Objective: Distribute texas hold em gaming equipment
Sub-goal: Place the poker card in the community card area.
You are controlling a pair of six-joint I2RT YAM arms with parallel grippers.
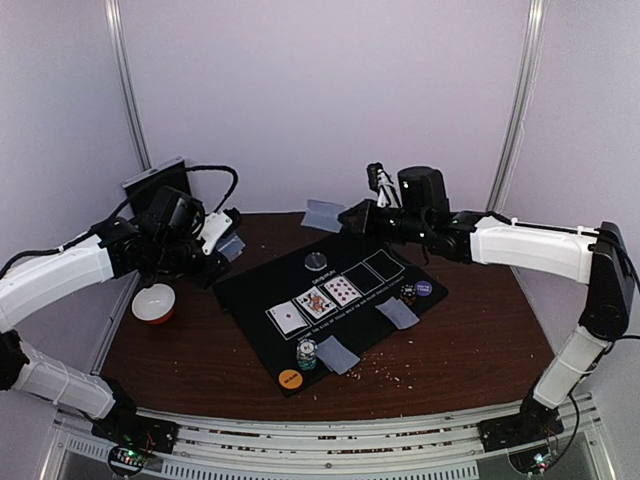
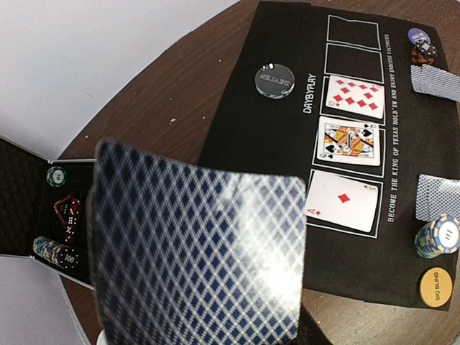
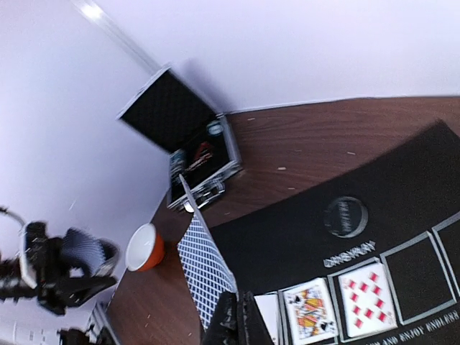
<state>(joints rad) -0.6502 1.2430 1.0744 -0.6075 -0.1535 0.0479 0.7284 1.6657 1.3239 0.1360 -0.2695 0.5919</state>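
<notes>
I should move my right gripper, its fingers on one edge of the blue-backed card (image 1: 334,216), on to the empty slot (image 1: 362,277) beside the ten before I let go there.
A black Texas hold 'em mat (image 1: 260,290) carries three face-up cards: an ace of diamonds (image 2: 343,203), a queen (image 2: 349,140) and a ten of diamonds (image 2: 356,96). Two card slots (image 2: 352,44) beyond them are bare. Face-down cards (image 1: 398,313) (image 1: 337,354) lie at the mat's near edge, each by a chip stack (image 1: 306,353) (image 1: 408,293). A clear dealer disc (image 1: 317,262), a purple disc (image 1: 424,288) and an orange disc (image 1: 290,379) lie on the mat. My left gripper (image 1: 213,238) holds a blue-backed card (image 2: 194,251) that hides its fingers. My right gripper (image 3: 239,316) is shut on another card (image 3: 205,269), held above the mat's far edge.
The open silver case (image 1: 160,185) stands at the back left with chips and red dice (image 2: 68,212) inside. A red-and-white bowl (image 1: 155,303) sits left of the mat. Grey walls close in the back and sides.
</notes>
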